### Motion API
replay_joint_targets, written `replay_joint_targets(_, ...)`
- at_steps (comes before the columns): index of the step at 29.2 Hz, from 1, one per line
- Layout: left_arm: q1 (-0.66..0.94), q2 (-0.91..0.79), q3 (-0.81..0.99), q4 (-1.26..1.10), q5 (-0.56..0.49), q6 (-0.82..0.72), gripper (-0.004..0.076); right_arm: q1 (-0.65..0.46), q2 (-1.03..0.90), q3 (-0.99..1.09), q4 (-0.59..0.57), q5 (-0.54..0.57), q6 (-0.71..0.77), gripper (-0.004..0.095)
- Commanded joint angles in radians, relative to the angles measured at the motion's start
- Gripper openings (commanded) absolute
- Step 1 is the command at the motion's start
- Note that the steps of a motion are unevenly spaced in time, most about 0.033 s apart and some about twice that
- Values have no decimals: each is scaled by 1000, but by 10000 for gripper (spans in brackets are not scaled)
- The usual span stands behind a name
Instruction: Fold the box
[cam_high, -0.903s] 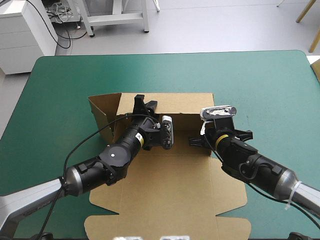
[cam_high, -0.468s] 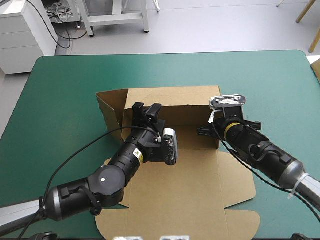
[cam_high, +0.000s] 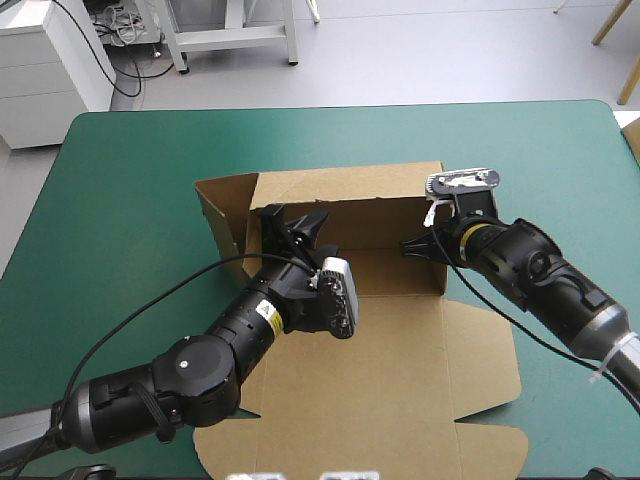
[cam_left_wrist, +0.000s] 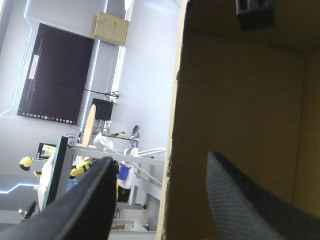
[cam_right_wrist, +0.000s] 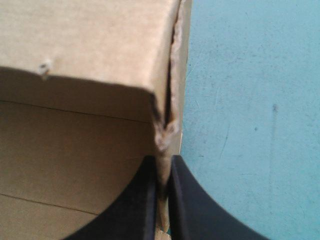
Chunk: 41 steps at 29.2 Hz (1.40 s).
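The flat sheet (cam_high: 360, 370) is joined to the brown box along the near crease (cam_high: 400, 297), so the flat sheet will follow along, still spread open, when the robot lifts the box.
The brown box (cam_high: 380, 350) lies mid-table with its far wall (cam_high: 350, 195) raised and a side flap (cam_high: 222, 210) standing at the left end. My left gripper (cam_high: 292, 228) is open just inside that left corner. In the left wrist view its black fingers (cam_left_wrist: 87, 202) stand wide apart with a raised board edge (cam_left_wrist: 172, 150) between them, not pinched. My right gripper (cam_high: 420, 246) sits at the box's right far corner. In the right wrist view the right gripper (cam_right_wrist: 162, 187) is shut on the edge of the box's right wall (cam_right_wrist: 167, 125).
The rest of the sheet lies flat toward the near edge, with tabs at its near end (cam_high: 480, 440). Bare teal-green cover (cam_high: 120, 200) surrounds the box on the left, right and far sides.
The box has slid right and away, and its far wall stands taller. The right gripper moved right and farther with the wall's corner. The left gripper shifted along the left corner.
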<state>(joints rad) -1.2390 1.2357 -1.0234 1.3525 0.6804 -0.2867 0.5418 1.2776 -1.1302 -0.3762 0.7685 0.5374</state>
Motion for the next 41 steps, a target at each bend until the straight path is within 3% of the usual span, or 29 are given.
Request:
replay_joint_targets(1,28,-30,-115,-63,5,62,397,-71,-14,-89,90,33,-135,-21)
replay_joint_targets(8,265,10,-314,-472,23,306,376,-186,39,-187,243,174,-318,-22)
replay_joint_targets(13,492,63,-416,-859,151,525,328,-237,130,-282,285,297,-403,-22)
replay_joint_targets(21,727,23,-409,-1199,144,545,173,-264,317,-419,296,339,-471,-21)
replay_joint_targets(29,790,-165,-223,-1274,90,542,0,-264,505,-532,305,337,-503,-22)
replay_joint_targets(41,790,-731,300,-1376,51,542,-8,-264,654,-608,314,332,-567,-22)
